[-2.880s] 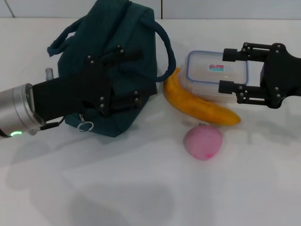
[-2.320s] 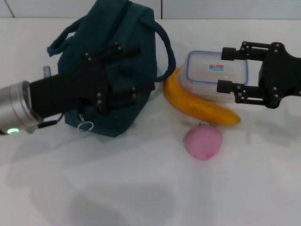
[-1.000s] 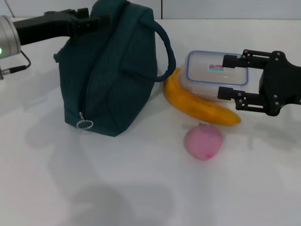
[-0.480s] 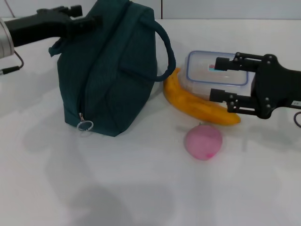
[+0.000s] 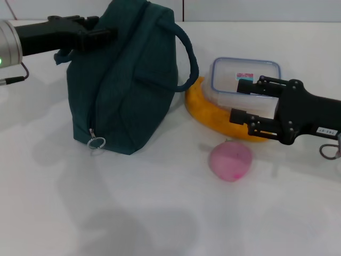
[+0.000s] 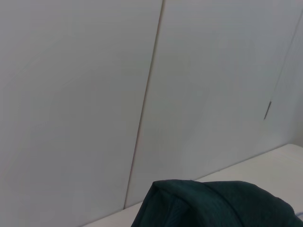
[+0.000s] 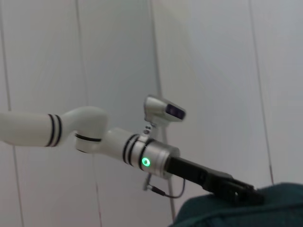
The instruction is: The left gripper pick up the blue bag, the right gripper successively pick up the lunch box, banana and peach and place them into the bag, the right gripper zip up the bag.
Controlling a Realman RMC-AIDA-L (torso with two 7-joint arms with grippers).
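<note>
My right gripper should move back, turn and grip the lunch box's short end (image 5: 279,71) farther from the bag, because the banana lies along the lunch box's near side (image 5: 226,108).
The blue bag (image 5: 128,80) stands upright on the white table at the back left; its top also shows in the left wrist view (image 6: 213,205). My left gripper (image 5: 104,31) is against the bag's top left edge, also seen in the right wrist view (image 7: 246,195). The lunch box (image 5: 234,72) lies right of the bag, with the banana (image 5: 205,109) along its near side and the peach (image 5: 230,160) in front. My right gripper (image 5: 240,100) is open, one finger over the box lid, the other over the banana.
The bag's zipper ring (image 5: 96,142) hangs at its near lower corner, and one handle loop (image 5: 189,58) arches towards the banana. The white table (image 5: 160,213) stretches towards me. A white panelled wall stands behind.
My left gripper has left the bag's front side and moved to its top left edge. My right gripper has moved left and lower, over the lunch box and banana.
</note>
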